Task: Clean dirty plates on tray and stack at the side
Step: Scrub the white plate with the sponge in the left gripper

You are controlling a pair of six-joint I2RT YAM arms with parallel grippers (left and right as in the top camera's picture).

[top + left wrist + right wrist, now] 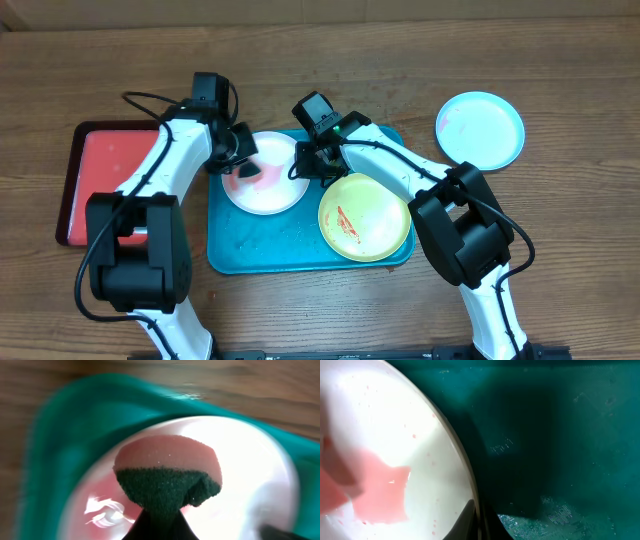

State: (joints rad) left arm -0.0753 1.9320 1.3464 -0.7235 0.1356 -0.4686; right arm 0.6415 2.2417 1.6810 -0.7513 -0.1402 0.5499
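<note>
Next, my left gripper wipes the sponge from side to side over the pink smears, because they cover the middle of the white plate (266, 178) beside the sponge.
The teal tray (230, 250) holds the white plate (275, 195) and the yellow-green plate (375, 225), which has a red smear. The light blue plate (480, 130) lies on the table to the right of the tray. My left gripper (240, 160) is shut on a pink and dark green sponge (167, 467) and holds it just above the white plate (250, 475), which has pink smears. My right gripper (305, 165) is shut on the white plate's right rim (470, 485), one finger inside and one outside (479, 522). The tray floor (560, 435) is wet.
A smaller red tray with a dark rim (100, 180) lies left of the teal tray, under my left arm. Wooden table surrounds everything. The teal tray's rim (75, 435) curves round the white plate in the left wrist view.
</note>
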